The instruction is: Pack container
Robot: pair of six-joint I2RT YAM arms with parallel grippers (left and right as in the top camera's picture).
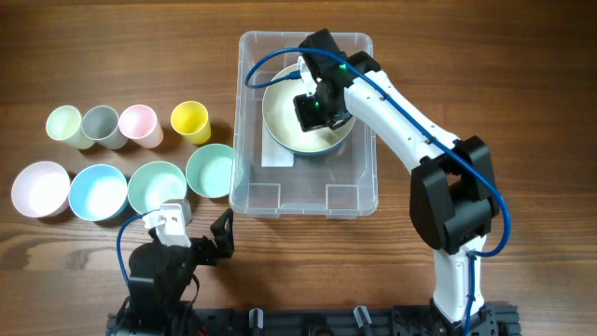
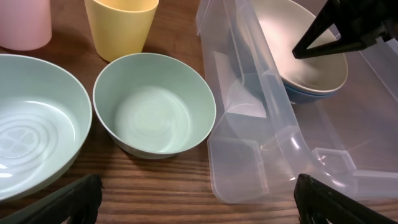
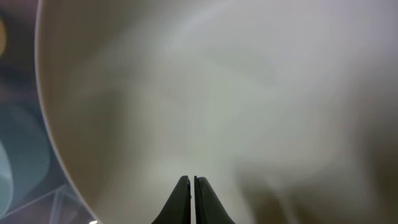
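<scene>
The container's side is pressing close to the green bowl's rim (image 1: 232,171). Next, my right gripper leaves the cream bowl, takes hold of the container's opposite side (image 1: 375,154) and pulls the container away.
The clear container (image 1: 248,121) stands at mid-table; its near corner shows in the left wrist view (image 2: 249,155). Inside it a cream bowl (image 1: 284,121) sits stacked on a blue bowl (image 2: 306,94). My right gripper (image 1: 313,110) is down inside the cream bowl (image 3: 217,81), fingertips (image 3: 191,180) pressed together with nothing between them. My left gripper (image 1: 201,238) is open and empty low at the table's front, fingers spread wide (image 2: 199,205), facing a green bowl (image 2: 155,109) just left of the container.
Left of the container lies a row of bowls: green (image 1: 213,170), mint (image 1: 157,187), light blue (image 1: 98,191), pinkish white (image 1: 40,189). Behind them stand cups: pale green (image 1: 65,124), grey (image 1: 101,124), pink (image 1: 138,123), yellow (image 1: 189,119).
</scene>
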